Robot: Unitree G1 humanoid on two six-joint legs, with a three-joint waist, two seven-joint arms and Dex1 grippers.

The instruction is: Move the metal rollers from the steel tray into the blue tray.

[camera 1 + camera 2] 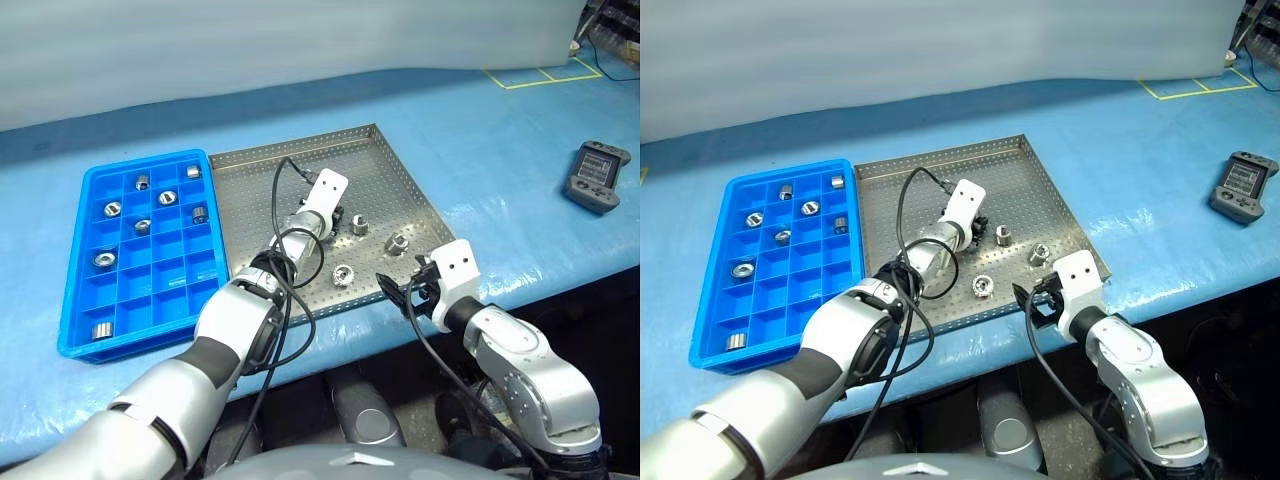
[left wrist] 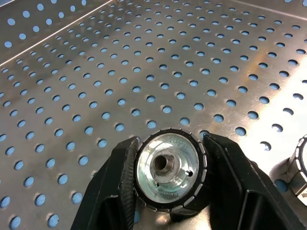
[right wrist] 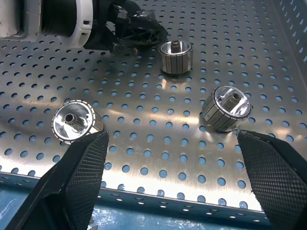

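The roller [image 2: 168,167] is held evenly by its sides in my left gripper, so I keep carrying it until it gets to an empty near compartment [image 1: 134,283] of the blue tray.
The steel tray [image 1: 260,180] lies in the middle of the table with three loose metal rollers [image 1: 360,226] [image 1: 398,242] [image 1: 344,273] on its near right part. My left gripper [image 1: 338,215] reaches over the tray's centre and is shut on a fourth roller [image 2: 168,167], one finger pressed on each side of it, just above the perforated bottom. My right gripper [image 1: 420,285] hovers open at the tray's near right edge, its fingers [image 3: 81,163] spread wide with nothing between them. To the left, the blue tray [image 1: 200,270] holds several rollers [image 1: 112,209] in separate compartments.
A dark handheld controller [image 1: 597,176] lies at the far right on the blue table cover. Yellow tape lines [image 1: 540,75] mark the back right corner. The table's front edge runs just below the steel tray. A black cable [image 1: 285,180] loops above my left wrist.
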